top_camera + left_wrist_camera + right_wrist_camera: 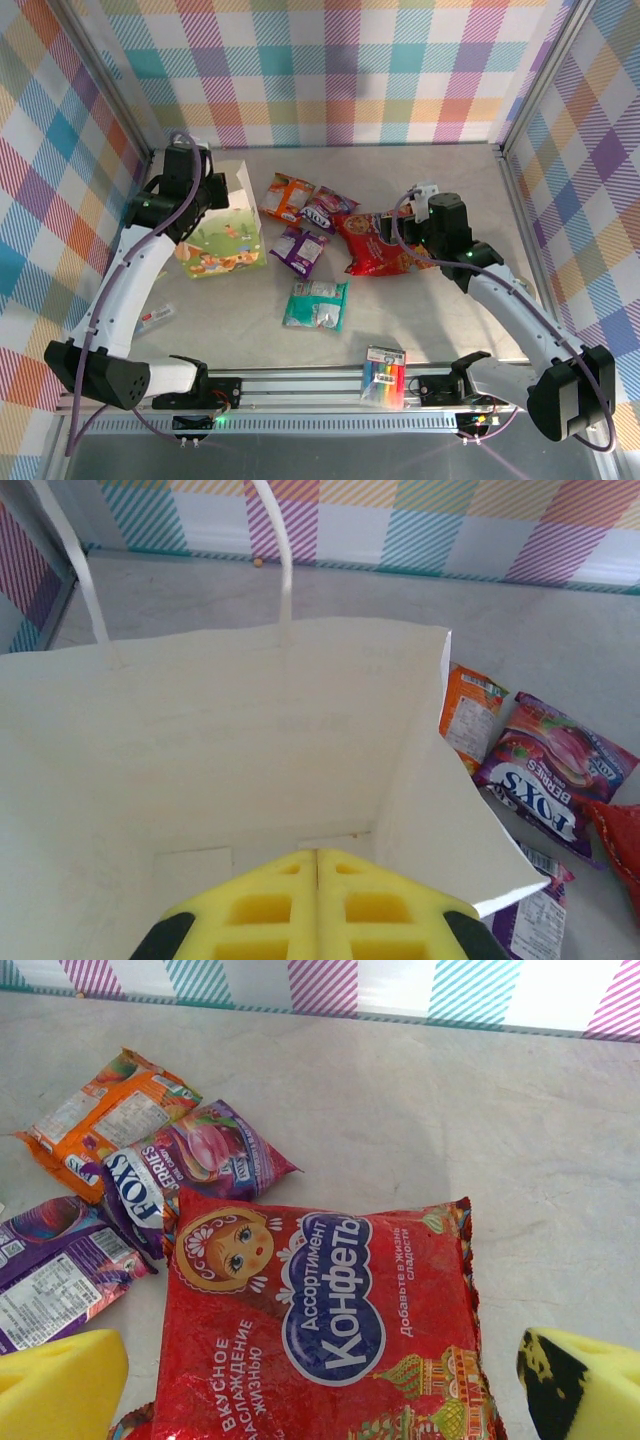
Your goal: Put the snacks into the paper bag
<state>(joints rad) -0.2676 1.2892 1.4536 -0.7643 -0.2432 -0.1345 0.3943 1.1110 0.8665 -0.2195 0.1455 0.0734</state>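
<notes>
My left gripper should keep pulling the near rim point(512, 896) while the paper bag's far side point(270, 720) stands clear of it, until the bag stands wide open, and then let go.
The white paper bag point(225, 235) with a cartoon print stands at the left, its mouth open. My left gripper point(207, 190) is at that mouth. In the left wrist view its yellow fingers point(317, 855) are pressed together, pointing into the bag's bare white inside point(220, 730). On the table lie the orange point(288, 195), pink-purple point(328, 207), small purple point(300, 248), teal point(317, 304) and large red point(378, 245) snacks. My right gripper point(415, 240) is open just above the red packet point(320, 1300), one finger on each side point(320, 1400).
A rainbow-striped marker pack point(385, 376) lies by the front rail. A small pen-like item point(157, 318) rests near the left arm. Checked walls close in the left, back and right sides. The bag's white handle point(283, 560) sticks up at its far rim.
</notes>
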